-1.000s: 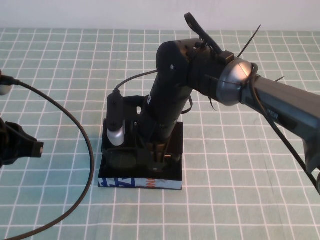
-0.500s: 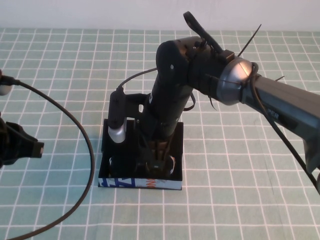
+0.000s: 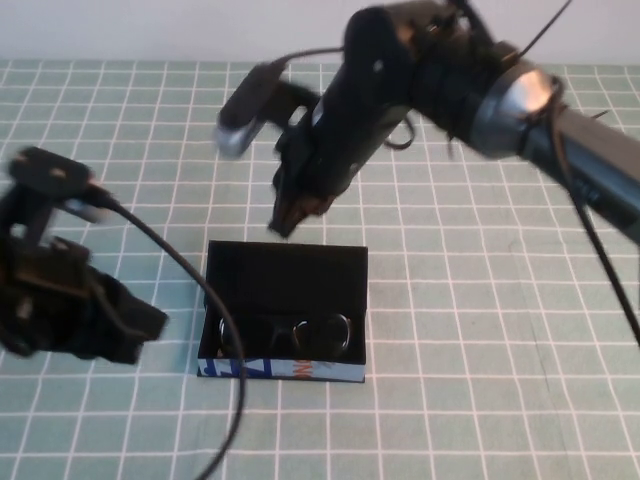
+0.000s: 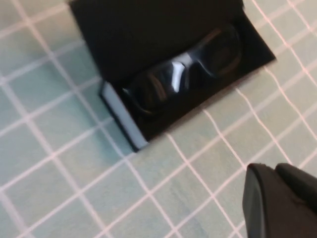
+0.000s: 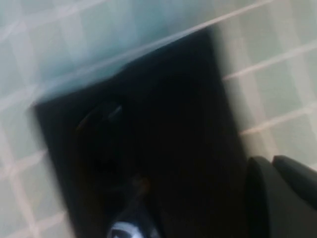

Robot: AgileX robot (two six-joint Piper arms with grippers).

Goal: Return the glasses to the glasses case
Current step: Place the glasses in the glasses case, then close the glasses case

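With the lid open at the case's far side [image 3: 287,275], my left gripper next steadies the case's near side [image 3: 260,369] before my right gripper swings the lid over the glasses.
The glasses case [image 3: 285,275] lies open in the middle of the table, its light-blue printed side facing me. The black glasses [image 3: 300,335] lie inside it along the near wall, lenses reflecting. My right gripper [image 3: 288,218] hangs above the case's far edge, shut and empty. My left gripper [image 3: 135,335] is above the table at the left of the case, shut and empty, a short way from its left wall. The left wrist view shows the glasses [image 4: 183,74] in the case [image 4: 119,114]. The right wrist view shows the dark case [image 5: 148,148] below its fingertips [image 5: 267,193].
A green checked cloth [image 3: 480,380] covers the table. The left arm's black cable [image 3: 200,300] loops across the case's left side. The right arm [image 3: 480,90] reaches in from the right at the back.
My right gripper has risen out of the case and moved back, leaving the glasses inside. My left arm has moved in towards the case from the left edge.
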